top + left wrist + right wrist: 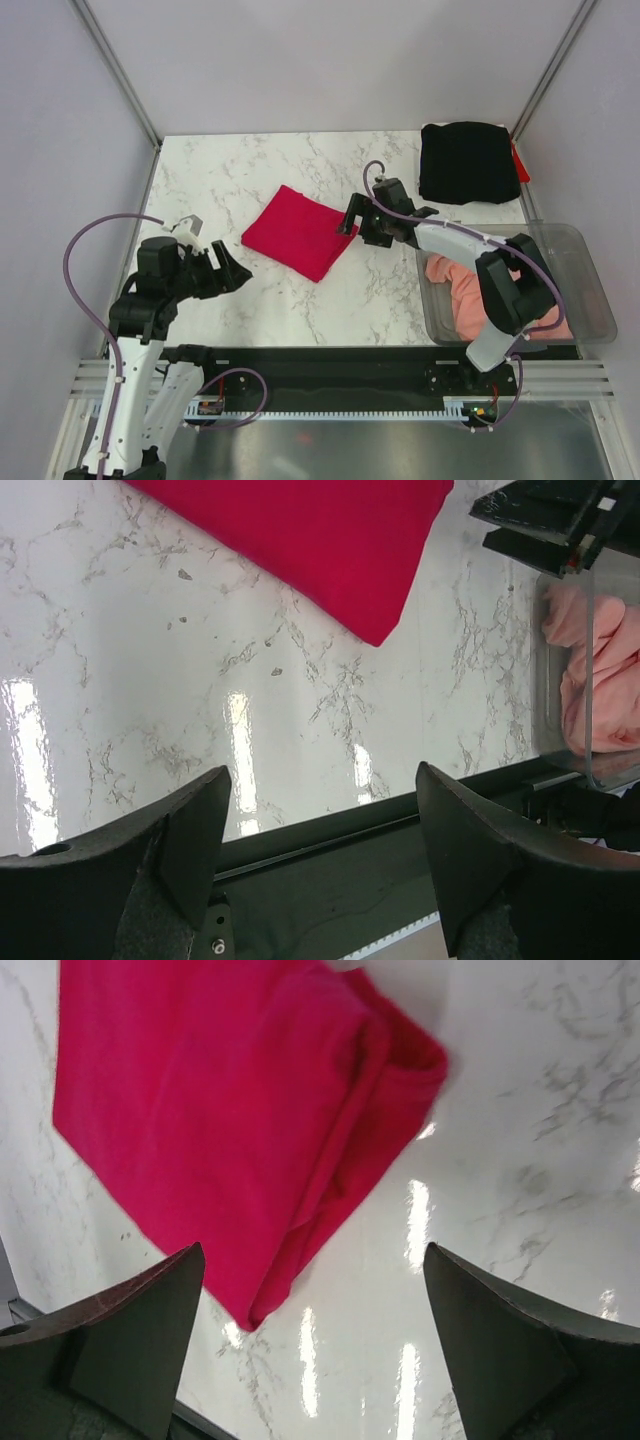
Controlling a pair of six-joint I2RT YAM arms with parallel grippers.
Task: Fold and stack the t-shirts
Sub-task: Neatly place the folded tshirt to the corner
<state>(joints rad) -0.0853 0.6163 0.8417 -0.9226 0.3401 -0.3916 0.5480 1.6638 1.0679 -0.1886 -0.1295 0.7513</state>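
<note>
The red t-shirt is lying folded, and its layered edge [340, 256] faces my open fingers. My right gripper continues to go toward the red t-shirt's corner [353, 234] until the fingers close there.
A crimson red t-shirt [298, 232] lies folded into a rectangle on the marble table [230, 180], turned diagonally. My right gripper [349, 220] stands open at its right corner. In the right wrist view the red t-shirt [220, 1110] has a folded edge reaching down toward the right gripper [314, 1255], with nothing between the fingers. My left gripper [236, 276] is open and empty, a little off the shirt's near-left side. From the left wrist the red t-shirt [320, 530] is well ahead of the left gripper [322, 780]. A black t-shirt [468, 162] lies folded at the far right. A salmon-pink t-shirt [468, 292] sits crumpled in the bin.
A clear plastic bin [590, 290] stands at the near right, partly under the right arm. A red sliver [520, 165] pokes out beside the black shirt. Grey walls enclose the table on three sides. A black rail [330, 365] runs along the near edge.
</note>
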